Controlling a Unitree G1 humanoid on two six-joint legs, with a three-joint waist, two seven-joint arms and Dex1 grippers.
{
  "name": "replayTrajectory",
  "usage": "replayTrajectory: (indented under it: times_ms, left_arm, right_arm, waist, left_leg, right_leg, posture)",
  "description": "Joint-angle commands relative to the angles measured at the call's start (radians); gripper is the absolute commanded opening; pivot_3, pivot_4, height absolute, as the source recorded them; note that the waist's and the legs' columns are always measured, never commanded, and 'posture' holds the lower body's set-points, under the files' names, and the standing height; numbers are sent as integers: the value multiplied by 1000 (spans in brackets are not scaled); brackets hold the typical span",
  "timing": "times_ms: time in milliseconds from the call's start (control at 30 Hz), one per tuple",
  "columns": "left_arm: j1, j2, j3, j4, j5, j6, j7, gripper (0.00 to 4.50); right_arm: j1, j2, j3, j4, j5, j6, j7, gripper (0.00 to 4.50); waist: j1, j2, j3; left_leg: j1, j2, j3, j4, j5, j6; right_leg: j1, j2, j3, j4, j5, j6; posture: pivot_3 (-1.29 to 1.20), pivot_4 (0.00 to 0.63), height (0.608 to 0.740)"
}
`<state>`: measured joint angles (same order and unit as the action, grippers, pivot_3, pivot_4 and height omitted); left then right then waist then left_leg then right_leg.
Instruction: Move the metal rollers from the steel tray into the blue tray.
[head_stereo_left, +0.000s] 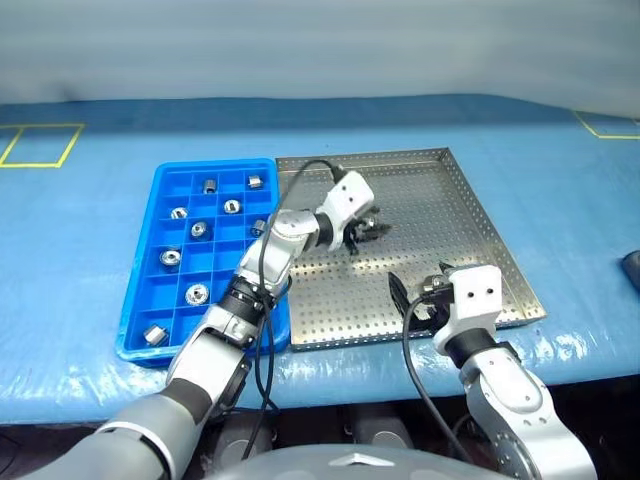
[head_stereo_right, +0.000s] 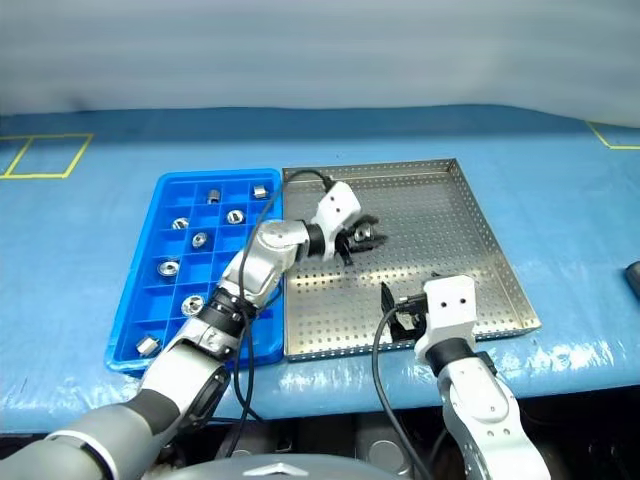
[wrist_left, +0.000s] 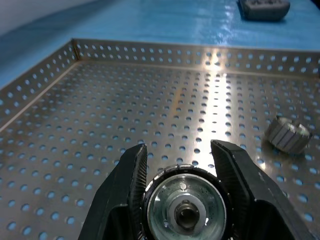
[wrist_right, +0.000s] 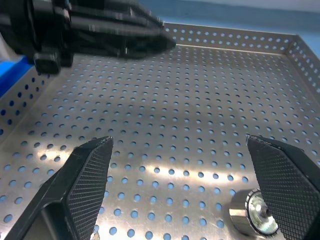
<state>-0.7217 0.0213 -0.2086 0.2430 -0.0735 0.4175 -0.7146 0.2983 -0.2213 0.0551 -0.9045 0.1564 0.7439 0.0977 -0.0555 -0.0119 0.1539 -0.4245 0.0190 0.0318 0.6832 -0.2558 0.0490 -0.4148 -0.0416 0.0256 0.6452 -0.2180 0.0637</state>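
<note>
The left gripper's fingers hold the metal roller (head_stereo_right: 362, 233) by its round side, so the robot should keep carrying it until it is over the blue tray's empty middle compartment (head_stereo_left: 228, 253).
My left gripper (head_stereo_left: 366, 229) is shut on one metal roller (wrist_left: 183, 210), its dark centre hole facing the wrist camera, and holds it a little above the middle of the steel tray (head_stereo_left: 480, 230). A second roller (wrist_left: 288, 134) lies on the perforated floor further right. My right gripper (head_stereo_left: 428, 292) stands open low over the steel tray's near edge, with that loose roller (wrist_right: 255, 214) on the floor beside one of its fingers (wrist_right: 285, 170). The blue tray (head_stereo_left: 138, 290) lies left of the steel tray and has several rollers (head_stereo_left: 198, 294) in separate compartments.
Both trays sit side by side on a blue table cover (head_stereo_left: 90, 240) with yellow tape outlines (head_stereo_left: 40, 145) at the far corners. A dark object (head_stereo_left: 632, 268) lies at the table's right edge. The steel tray's raised rim (wrist_left: 165, 50) runs round its floor.
</note>
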Motion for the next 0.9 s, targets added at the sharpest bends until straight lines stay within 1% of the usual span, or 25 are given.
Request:
replayTrajectory:
  times_ms: [33,167,233,333,467,667,733,800,900]
  left_arm:
    - [51,32,68,-188,-50,70,56,1735]
    - [156,123,110,-344,-16,75,129,1735]
    - [207,153,130,-408,-3,89,177,1735]
    - [279,182,155,-493,8,126,245,1735]
    - [352,212,172,-559,17,167,301,1735]
    - [438,237,196,-594,13,211,349,1735]
    - [461,252,190,-584,18,206,352,1735]
    - [474,242,194,-570,0,205,357,1735]
    - [484,253,165,-547,9,196,348,1735]
  right_arm:
    - [-47,-16,20,-3,12,10,28,4500]
    - [-129,-38,69,29,25,25,67,4500]
    - [-163,-41,91,49,30,29,83,4500]
    - [-206,-39,120,82,39,30,103,4500]
    - [-247,-39,144,114,49,29,125,4500]
    - [-285,-42,166,146,65,31,149,4500]
    - [-288,-42,172,150,65,31,152,4500]
    - [-287,-41,175,152,66,30,152,4500]
    - [-287,-41,176,154,66,29,150,4500]
  waist:
    - [3,0,0]
    - [20,0,0]
    - [31,0,0]
    - [58,0,0]
    - [92,0,0]
    - [108,0,0]
    - [111,0,0]
    - [114,0,0]
    - [120,0,0]
  left_leg:
    - [1,0,0,0,0,0]
    - [3,0,0,0,1,-1]
    - [4,0,0,0,1,-1]
    - [5,0,-1,0,1,-1]
    - [5,-1,-1,0,1,-1]
    - [5,-1,-2,0,1,-2]
    - [5,-1,-2,0,1,-2]
    - [5,-1,-2,0,1,-2]
    - [5,-1,-2,0,1,-2]
  right_leg:
    - [0,0,0,0,0,0]
    - [2,1,0,1,0,0]
    - [3,1,0,1,0,-1]
    - [4,1,0,1,0,-1]
    - [5,0,-1,1,-1,-2]
    - [5,0,-3,0,-1,-3]
    - [5,0,-3,1,-1,-3]
    - [5,0,-3,1,-1,-3]
    - [5,-1,-3,0,-2,-3]
  posture:
    - [-24,150,740]
    - [30,150,740]
    - [60,150,740]
    - [123,150,740]
    - [159,150,740]
    - [193,150,740]
    - [196,150,740]
    - [196,150,740]
    - [193,150,740]
